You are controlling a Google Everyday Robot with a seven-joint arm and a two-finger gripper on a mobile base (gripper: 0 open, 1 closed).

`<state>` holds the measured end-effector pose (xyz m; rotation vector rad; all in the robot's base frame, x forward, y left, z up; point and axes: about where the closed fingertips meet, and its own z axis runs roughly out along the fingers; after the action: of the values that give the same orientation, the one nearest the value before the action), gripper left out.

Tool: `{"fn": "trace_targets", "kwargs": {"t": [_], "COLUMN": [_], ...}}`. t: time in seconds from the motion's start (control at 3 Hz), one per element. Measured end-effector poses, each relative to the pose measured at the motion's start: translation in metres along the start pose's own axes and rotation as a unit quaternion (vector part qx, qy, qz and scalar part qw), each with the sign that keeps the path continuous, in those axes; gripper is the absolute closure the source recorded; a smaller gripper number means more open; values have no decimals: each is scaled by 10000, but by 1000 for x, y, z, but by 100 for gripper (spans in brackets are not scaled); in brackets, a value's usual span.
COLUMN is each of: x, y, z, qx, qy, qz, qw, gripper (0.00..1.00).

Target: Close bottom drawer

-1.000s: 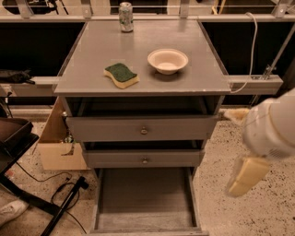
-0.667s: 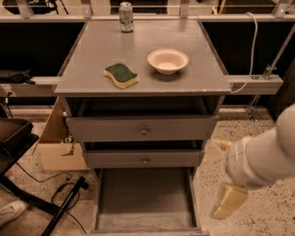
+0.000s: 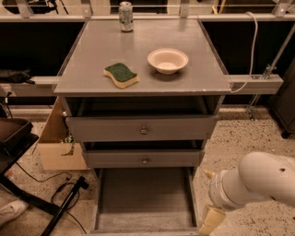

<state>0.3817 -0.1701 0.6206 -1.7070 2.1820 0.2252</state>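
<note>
I expect the bottom drawer (image 3: 144,204) to slide straight in and stay square when I push it, because its sides (image 3: 191,198) run straight back under the middle drawer.
The bottom drawer (image 3: 143,198) of the grey cabinet is pulled far out, a long shallow empty tray reaching the bottom edge of the camera view; its front panel and knob are cut off below. My gripper (image 3: 209,220) is at the lower right, on the white arm, right beside the drawer's front right corner. Both cream fingers show, one only by its tip. The middle drawer (image 3: 144,159) and top drawer (image 3: 142,129), each with a small round knob, stick out a little.
On the cabinet top (image 3: 92,69) lie a green-and-yellow sponge (image 3: 121,74), a cream bowl (image 3: 168,60) and a can (image 3: 125,9). A cardboard box (image 3: 57,147) stands left of the cabinet. A black chair base (image 3: 27,193) and cables lie at lower left.
My arm and gripper have moved down and to the left, from beside the middle drawers to the open bottom drawer's front right corner. The drawers have not moved.
</note>
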Motion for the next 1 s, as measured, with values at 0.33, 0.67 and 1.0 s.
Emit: {"fn": "trace_targets", "kwargs": {"t": [0.33, 0.67, 1.0], "x": [27, 25, 52], "y": [3, 4, 15], "z": [51, 51, 87], "qx": [-307, -260, -395], "qy": [-64, 5, 95], "qz": [441, 404, 517], "qw": [9985, 9988, 9978], "gripper": [0, 0, 18]}}
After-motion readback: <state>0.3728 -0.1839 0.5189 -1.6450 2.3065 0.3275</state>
